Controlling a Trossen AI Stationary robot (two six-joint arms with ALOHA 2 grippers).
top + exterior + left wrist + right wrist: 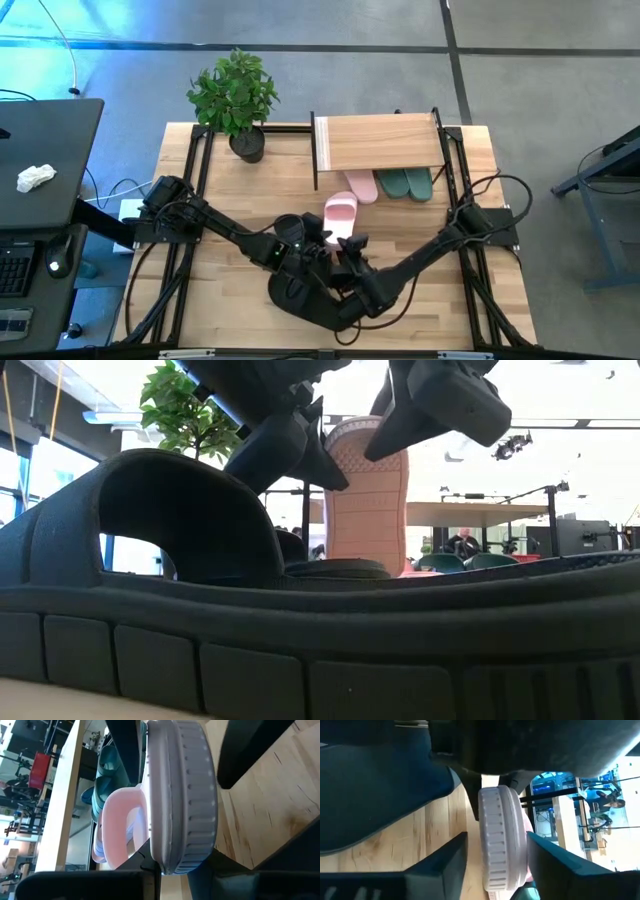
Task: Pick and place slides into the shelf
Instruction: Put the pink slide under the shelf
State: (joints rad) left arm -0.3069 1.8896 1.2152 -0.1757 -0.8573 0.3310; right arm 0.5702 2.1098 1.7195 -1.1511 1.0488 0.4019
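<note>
The robot's left gripper has the pink slide (341, 213) short of the shelf, so the slide should be handed by its near end (354, 455) to the right gripper before the robot puts it under the board.
A pale pink slide (340, 213) is held up mid-table by my left gripper (318, 238), which is shut on it. In the low view its ribbed sole (368, 500) faces the near edge. My right gripper (496, 837) is open, with one finger on each side of the slide's thick edge (502, 840). Two black slides (305, 295) lie on the table below both grippers. The shelf (380, 143) stands at the far edge. Another pink slide (362, 186) and two teal slides (405, 184) have their far ends under its board. My left gripper pinches the pink slide's near end (175, 862) between its two fingers, one on the footbed side and one on the sole side. The fingers come slanting down from the table's left. The slide sits tilted heel end up, strap (117, 827) end low and toward the shelf. My right gripper: there is a gap at one finger (455, 855); I cannot tell whether the other finger (545, 855) touches the slide.
A potted plant (238, 95) stands at the table's far left corner beside the shelf. The black slides (200, 560) fill the low view's foreground. Bare wood lies at the table's left (215, 280) and right (480, 290).
</note>
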